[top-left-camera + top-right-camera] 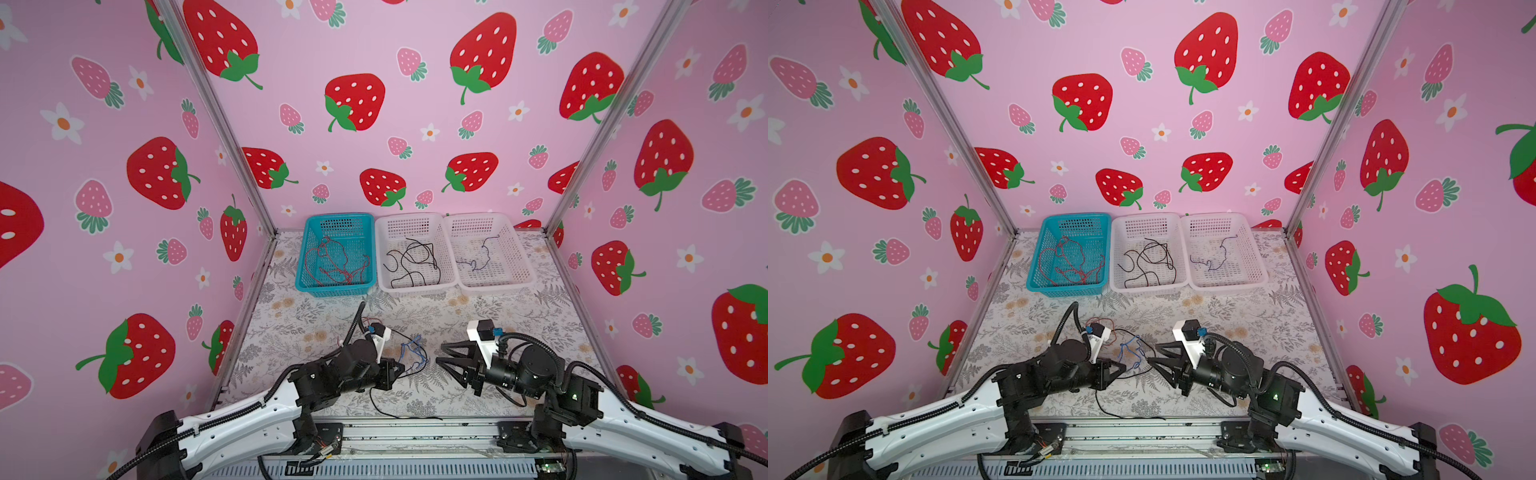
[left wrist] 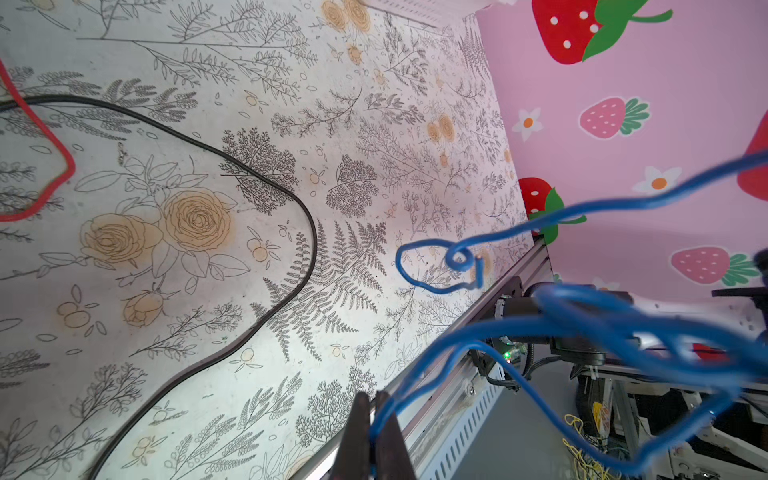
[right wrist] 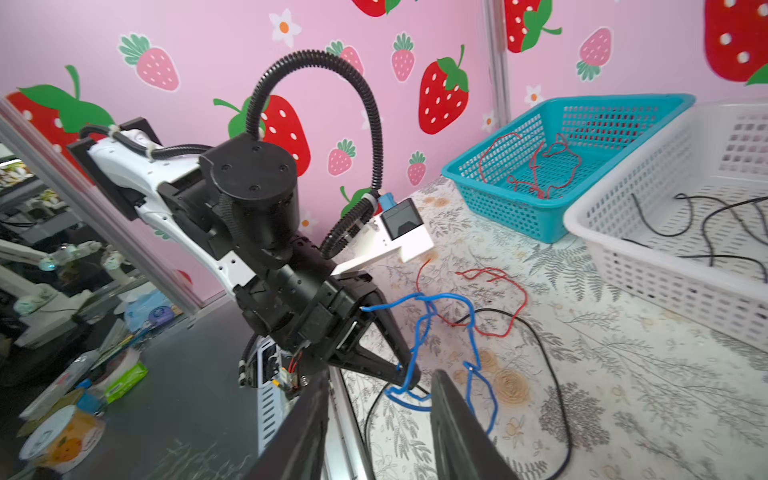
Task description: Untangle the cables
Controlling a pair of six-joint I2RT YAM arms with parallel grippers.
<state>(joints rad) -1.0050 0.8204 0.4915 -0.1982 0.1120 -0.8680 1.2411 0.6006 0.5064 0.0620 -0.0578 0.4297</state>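
The cable's white basket (image 1: 489, 254) is on my right gripper's side while my left gripper holds the blue cable, so my right gripper should first take hold of the blue cable's raised loop (image 3: 473, 340).
A tangle of loose cables lies on the floral table between the arms. My left gripper (image 1: 401, 368) (image 2: 376, 401) is shut on the blue cable (image 1: 415, 353) (image 2: 419, 365), which loops up off the table in front of it. In the right wrist view the blue cable (image 3: 471, 332) hangs from the left gripper (image 3: 409, 380). My right gripper (image 1: 439, 353) (image 3: 380, 378) faces it from the right, open and holding nothing, just short of the blue loops. A black cable (image 1: 386, 411) (image 3: 557, 374) and a red cable (image 3: 515, 291) (image 2: 62, 174) lie on the table under and behind the blue one.
Three baskets stand along the back wall. A blue basket (image 1: 338, 218) holds red cable, a white basket (image 1: 409, 217) holds black cable, and another white basket (image 1: 482, 216) holds a dark blue cable. The table's front metal rail (image 1: 415, 432) runs close under both grippers.
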